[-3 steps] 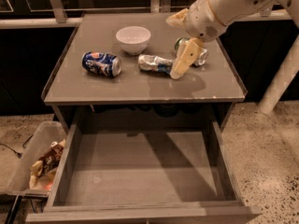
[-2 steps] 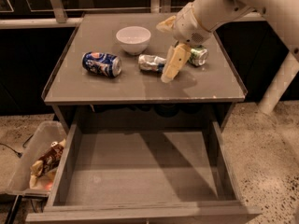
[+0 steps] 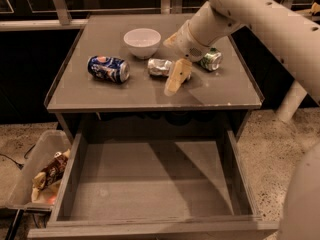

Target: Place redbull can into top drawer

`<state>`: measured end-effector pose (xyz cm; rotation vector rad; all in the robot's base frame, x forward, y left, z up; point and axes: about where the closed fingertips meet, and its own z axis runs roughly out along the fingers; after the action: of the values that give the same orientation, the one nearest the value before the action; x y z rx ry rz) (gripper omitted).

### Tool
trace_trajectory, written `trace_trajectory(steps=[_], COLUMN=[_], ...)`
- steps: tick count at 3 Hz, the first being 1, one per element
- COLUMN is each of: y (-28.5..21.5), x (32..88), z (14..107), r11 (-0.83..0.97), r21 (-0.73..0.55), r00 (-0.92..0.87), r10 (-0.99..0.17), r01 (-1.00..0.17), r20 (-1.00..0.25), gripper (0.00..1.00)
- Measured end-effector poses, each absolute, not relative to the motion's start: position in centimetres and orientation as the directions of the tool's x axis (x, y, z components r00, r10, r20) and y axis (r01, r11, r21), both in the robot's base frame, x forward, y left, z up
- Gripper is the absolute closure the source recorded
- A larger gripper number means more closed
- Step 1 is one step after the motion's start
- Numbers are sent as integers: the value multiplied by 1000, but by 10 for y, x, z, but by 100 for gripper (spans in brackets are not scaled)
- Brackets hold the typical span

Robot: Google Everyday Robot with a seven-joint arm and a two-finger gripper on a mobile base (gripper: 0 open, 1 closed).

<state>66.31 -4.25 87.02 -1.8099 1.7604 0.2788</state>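
Observation:
My gripper goes on down around the can's middle point(image 3: 167, 69) before it closes there, since its open fingers are in front of and behind the redbull can point(image 3: 158, 67).
The redbull can point(image 3: 159, 66) is a dented silver can with blue patches. It lies on its side in the middle of the grey table top point(image 3: 100, 96). My gripper point(image 3: 175, 83) hangs from the cream arm at the can's right end, low over the table and covering that end. I cannot tell whether it touches the can. The top drawer point(image 3: 150, 184) is pulled wide open below the table's front edge, and its flat grey bottom is bare.
A dark blue can point(image 3: 108, 68) lies left of the silver can. A white bowl point(image 3: 142, 41) stands behind it. A green can point(image 3: 211, 60) lies to the right, under the arm. A clear bin point(image 3: 25, 179) with snack bags sits on the floor left of the drawer.
The arm has swung left and down. The gripper has moved from beside the green can to the right end of the silver can. The cans have not moved.

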Motion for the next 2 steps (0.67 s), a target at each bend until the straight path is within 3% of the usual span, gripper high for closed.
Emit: trace_trajectory(steps=[2], y=[-43], x=[689], z=[849], r11=[141], r21=[-217], r00=[-1], r10=[-841], r01=[-966], r20=[-542], gripper=[0])
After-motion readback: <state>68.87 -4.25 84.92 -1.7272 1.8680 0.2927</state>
